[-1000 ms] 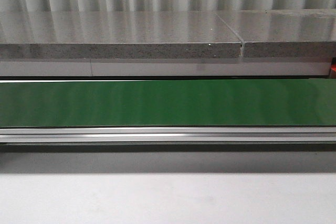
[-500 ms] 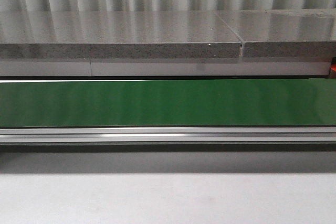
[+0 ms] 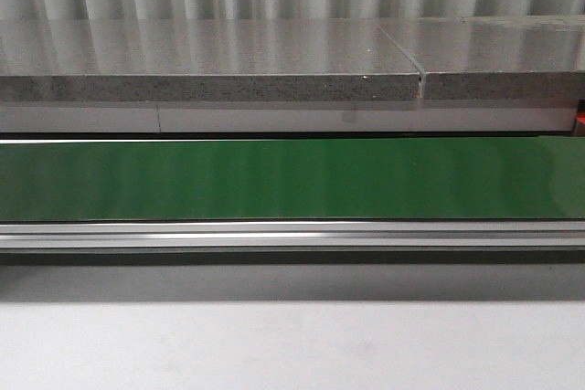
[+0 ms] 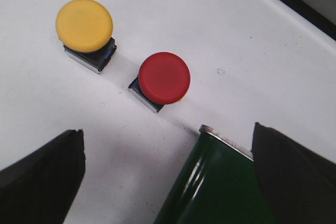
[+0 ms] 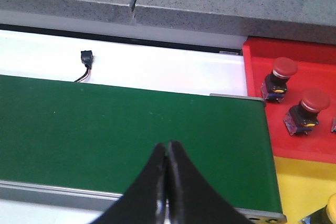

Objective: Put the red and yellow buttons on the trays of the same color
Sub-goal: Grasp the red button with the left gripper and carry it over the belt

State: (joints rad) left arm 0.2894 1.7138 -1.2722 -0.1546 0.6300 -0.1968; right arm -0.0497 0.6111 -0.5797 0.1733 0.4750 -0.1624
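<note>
The red button (image 4: 164, 78) will travel along upright once I put it down on the green belt, since the belt bends around its end roller (image 4: 193, 176).
In the left wrist view a yellow button (image 4: 84, 24) and a red button (image 4: 164, 77) stand upright on a white surface (image 4: 220, 30), apart from each other. My left gripper (image 4: 167, 150) is open above them, with nothing between its fingers. In the right wrist view two red buttons (image 5: 278, 78) (image 5: 308, 109) sit on the red tray (image 5: 304, 56). A yellow tray (image 5: 299, 182) lies beside it, with a yellow button cap (image 5: 331, 208) at its corner. My right gripper (image 5: 167, 148) is shut and empty over the green belt (image 5: 131, 135). Neither gripper shows in the front view.
The green conveyor belt (image 3: 292, 180) runs across the front view with an aluminium rail (image 3: 292, 235) before it and a grey stone shelf (image 3: 210, 61) behind. The belt's end roller (image 4: 220, 182) lies under the left gripper. A small black connector with wires (image 5: 86, 59) sits behind the belt.
</note>
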